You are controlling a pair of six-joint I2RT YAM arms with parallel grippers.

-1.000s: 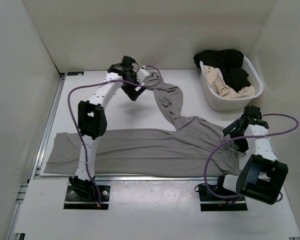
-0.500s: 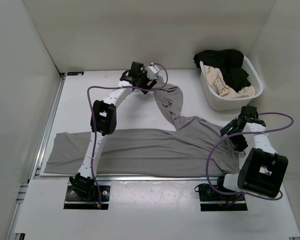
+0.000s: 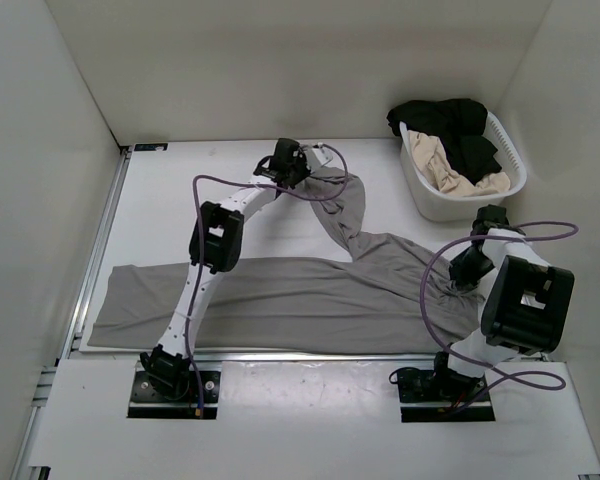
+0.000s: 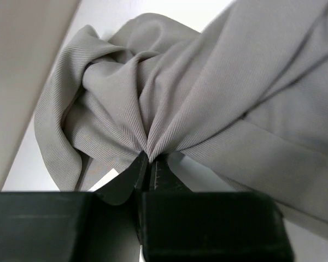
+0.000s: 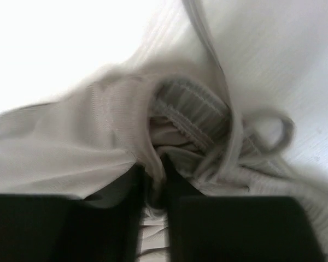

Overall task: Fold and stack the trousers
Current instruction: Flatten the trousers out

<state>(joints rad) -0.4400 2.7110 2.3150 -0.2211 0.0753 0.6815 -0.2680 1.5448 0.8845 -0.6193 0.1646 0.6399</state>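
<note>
The back leg (image 3: pixel 347 215) bends away from the near leg. The robot's left gripper should pull the back leg's end toward the metal rail (image 3: pixel 101 240) while its right gripper holds the waist.
The grey trousers (image 3: pixel 280 295) lie spread on the table. One leg runs along the near edge to the left, and the other bends up to the back centre. At the end of that back leg my left gripper (image 3: pixel 302 170) is shut, and in the left wrist view the left gripper (image 4: pixel 148 158) pinches a bunch of grey cloth (image 4: pixel 208 93). At the right, my right gripper (image 3: pixel 467 270) is down on the waist. In the right wrist view the right gripper (image 5: pixel 154 173) is shut on a fold of the gathered waistband (image 5: pixel 186 112), beside the drawstring (image 5: pixel 273 123).
A white laundry basket (image 3: pixel 420 195) stands at the back right, holding a black garment (image 3: pixel 450 120) and a beige garment (image 3: pixel 460 175). White walls close in the table at the back and on both sides. A metal rail (image 3: pixel 100 240) runs along the left edge.
My left arm swung right along the back to the leg's end and shut on it. My right arm drew in over the waist and closed on the waistband.
</note>
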